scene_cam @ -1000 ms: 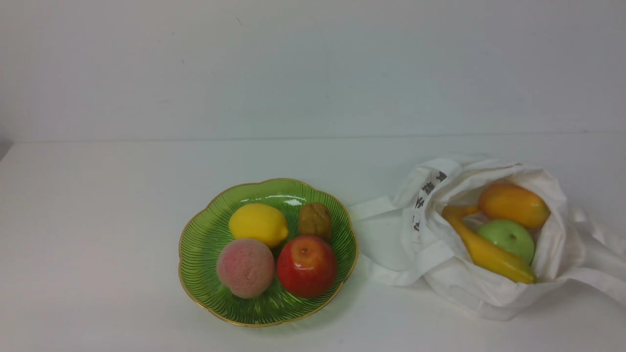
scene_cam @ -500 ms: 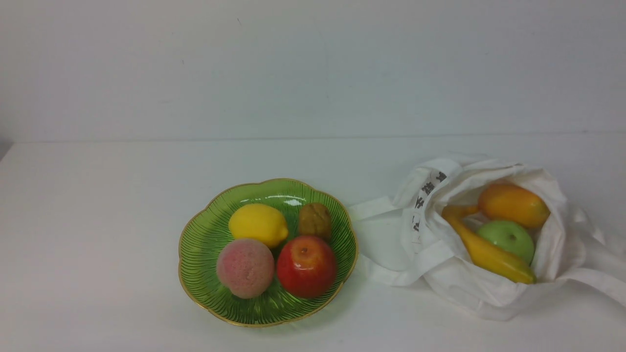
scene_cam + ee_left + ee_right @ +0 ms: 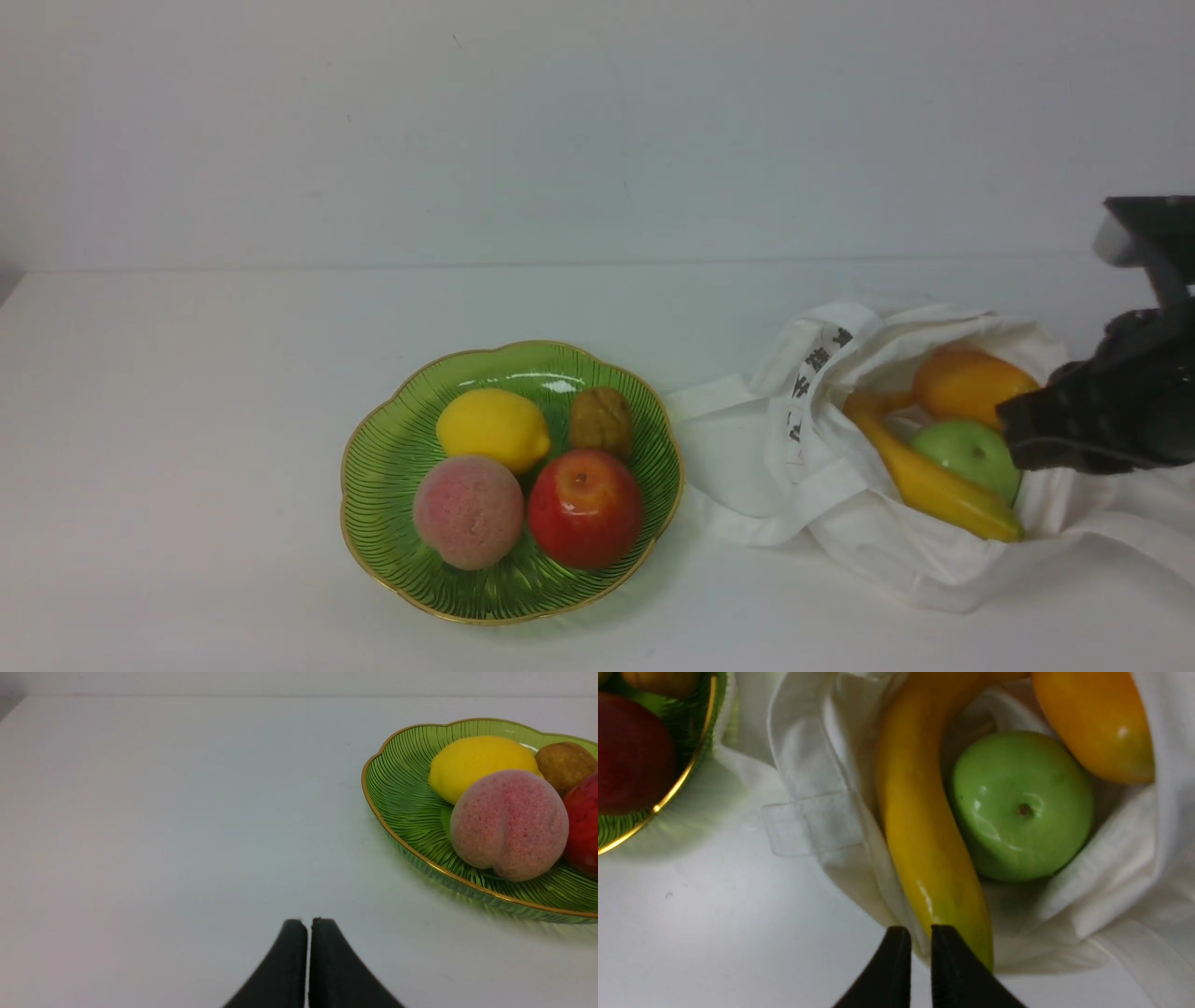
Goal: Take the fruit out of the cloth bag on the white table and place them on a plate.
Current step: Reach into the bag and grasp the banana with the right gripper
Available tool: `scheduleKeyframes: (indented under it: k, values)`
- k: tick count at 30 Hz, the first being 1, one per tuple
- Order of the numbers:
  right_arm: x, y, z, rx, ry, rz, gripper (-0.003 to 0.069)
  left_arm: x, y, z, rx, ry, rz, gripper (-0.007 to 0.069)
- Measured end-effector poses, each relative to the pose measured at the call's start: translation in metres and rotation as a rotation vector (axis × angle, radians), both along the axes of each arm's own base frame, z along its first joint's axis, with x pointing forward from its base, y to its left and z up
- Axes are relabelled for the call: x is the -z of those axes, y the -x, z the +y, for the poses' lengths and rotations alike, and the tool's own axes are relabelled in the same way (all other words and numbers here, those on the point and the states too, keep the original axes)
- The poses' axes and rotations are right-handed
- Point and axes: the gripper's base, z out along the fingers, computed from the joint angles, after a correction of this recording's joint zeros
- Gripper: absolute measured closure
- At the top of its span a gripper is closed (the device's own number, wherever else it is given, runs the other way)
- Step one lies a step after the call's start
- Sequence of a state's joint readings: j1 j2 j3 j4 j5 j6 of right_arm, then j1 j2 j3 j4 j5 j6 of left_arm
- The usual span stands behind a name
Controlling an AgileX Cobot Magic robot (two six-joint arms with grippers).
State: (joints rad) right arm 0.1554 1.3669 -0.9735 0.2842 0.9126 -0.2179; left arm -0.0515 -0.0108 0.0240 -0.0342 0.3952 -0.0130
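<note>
The pink peach [image 3: 468,511] will move inward when I lower the banana in, because a narrow gap [image 3: 440,584] shows between the peach and the plate's rim.
The cloth bag [image 3: 868,551] lies open on the white table [image 3: 187,420] at the right. Inside it are the fruit: a yellow banana [image 3: 934,485], a green apple [image 3: 971,457] and an orange mango [image 3: 966,383]. My right gripper [image 3: 1013,439] hangs over the bag's right side, just above the apple. In the right wrist view its jaws [image 3: 915,928] stand slightly open and empty, near the banana [image 3: 920,826] tip, with the apple [image 3: 1022,807] and mango [image 3: 1097,723] beyond. The green plate [image 3: 373,523] sits left of the bag. My left gripper [image 3: 308,920] is shut over bare table beside the plate [image 3: 402,793].
The plate holds a lemon [image 3: 492,429], a pink peach [image 3: 469,511], a red apple [image 3: 585,509] and a small brown fruit [image 3: 602,420]. Bag straps trail towards the plate [image 3: 719,401] and off to the right [image 3: 1139,541]. A white wall stands behind the table.
My right arm has come into the front view from the right and now hangs over the bag. The fruit and the plate have not moved.
</note>
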Motion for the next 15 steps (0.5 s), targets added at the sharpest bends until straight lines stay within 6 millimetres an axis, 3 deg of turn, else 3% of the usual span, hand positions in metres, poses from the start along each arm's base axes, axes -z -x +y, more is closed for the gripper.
scheduleKeyframes:
  k: [3,7,12,15]
  values:
    - [0.007,-0.010,0.002,-0.037,0.014,0.013,0.0522,0.000,0.000,0.000,0.000,0.000,0.000,0.0632]
    - [0.028,-0.024,0.003,-0.078,0.052,0.063,0.0319,0.000,0.000,0.000,0.000,0.000,0.000,0.0632]
    - [0.048,-0.035,0.003,-0.090,0.086,0.097,0.0148,0.000,0.000,0.000,0.000,0.000,0.000,0.0632]
    - [0.055,-0.038,0.003,-0.091,0.092,0.103,0.0120,0.000,0.000,0.000,0.000,0.000,0.000,0.0632]
